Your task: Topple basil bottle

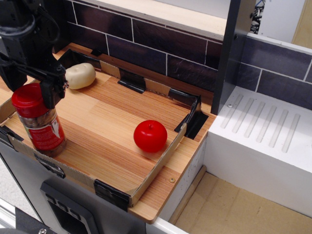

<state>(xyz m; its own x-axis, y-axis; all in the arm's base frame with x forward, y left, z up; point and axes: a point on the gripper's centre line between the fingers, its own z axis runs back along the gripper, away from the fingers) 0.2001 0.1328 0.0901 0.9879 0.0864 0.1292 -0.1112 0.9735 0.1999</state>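
Observation:
The basil bottle [43, 127] will tip over as a whole and stay shut when I pull the lid, because the red lid's rim [32, 115] sits evenly down over the bottle's neck.
The basil bottle [40, 124] is a clear jar with a red lid, red label and brownish contents. It stands at the front left corner of the wooden tray [114, 129], leaning slightly to the left. My black gripper [30, 87] hangs over the bottle's lid, its fingers on either side of the lid's rear edge, both fingers [50, 95] touching the lid. The jaws are closed on the lid and hold it.
A red apple [150, 136] sits near the tray's right edge. A pale cream round object [81, 75] lies at the tray's back left. Dark tile wall behind, a black post [233, 53] and a white ribbed drainer [265, 134] to the right.

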